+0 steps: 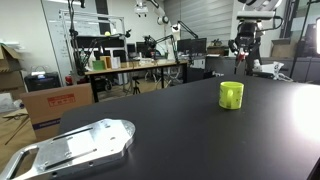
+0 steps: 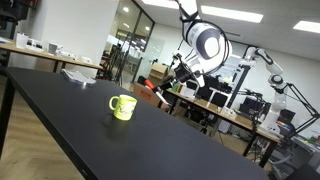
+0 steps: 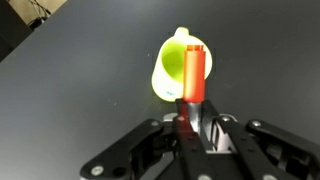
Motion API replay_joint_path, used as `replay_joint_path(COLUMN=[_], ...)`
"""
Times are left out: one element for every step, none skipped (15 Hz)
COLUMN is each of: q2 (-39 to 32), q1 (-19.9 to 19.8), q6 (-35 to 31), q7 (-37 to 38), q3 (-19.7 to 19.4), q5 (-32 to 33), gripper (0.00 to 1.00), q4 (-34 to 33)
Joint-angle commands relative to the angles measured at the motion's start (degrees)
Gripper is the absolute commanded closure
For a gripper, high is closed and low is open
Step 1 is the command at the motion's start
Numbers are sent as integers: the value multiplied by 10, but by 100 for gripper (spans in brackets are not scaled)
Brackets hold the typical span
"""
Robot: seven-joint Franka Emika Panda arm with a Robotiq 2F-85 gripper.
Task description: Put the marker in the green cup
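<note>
The red marker is at a slant above the green cup, so the robot's gripper should go up and tilt level to bring the marker upright before it lowers the marker into the cup (image 2: 124, 100).
In the wrist view my gripper (image 3: 192, 108) is shut on the red marker (image 3: 194, 72), which sticks out past the fingertips. The marker lies over the open mouth of the green cup (image 3: 168, 66), which is well below it on the black table. In both exterior views the cup (image 1: 231, 95) (image 2: 122, 107) stands upright on the table. The gripper (image 1: 243, 47) (image 2: 172, 72) hangs high above the table, off to the cup's side. The marker shows as a small red piece at the gripper there.
The black table (image 1: 180, 125) (image 2: 70, 115) is wide. A shiny metal plate (image 1: 75, 148) lies near its front corner. Cardboard boxes (image 1: 55, 105) and cluttered work benches (image 1: 135, 65) stand beyond the table edge.
</note>
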State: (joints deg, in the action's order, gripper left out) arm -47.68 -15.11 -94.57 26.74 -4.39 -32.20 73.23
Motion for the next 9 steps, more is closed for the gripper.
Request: replay_joint_path(q2=[-17, -20, -23, -25, -26, -27, -28, -26, -28], q1=[-12, -11, -12, -11, -10, -10, -10, -5, -1], q6=[127, 159, 194, 224, 252, 278, 302, 309, 313], q7=[40, 43, 42, 41, 43, 43, 44, 42, 35], q3=[36, 40, 43, 46, 46, 44, 41, 36, 30], q5=[-58, -76, -93, -110, -126, -140, -155, -165, -171], gripper=[95, 95, 95, 95, 95, 95, 95, 95, 95], q4=[-80, -89, -98, -100, -98, -92, -86, -73, -66])
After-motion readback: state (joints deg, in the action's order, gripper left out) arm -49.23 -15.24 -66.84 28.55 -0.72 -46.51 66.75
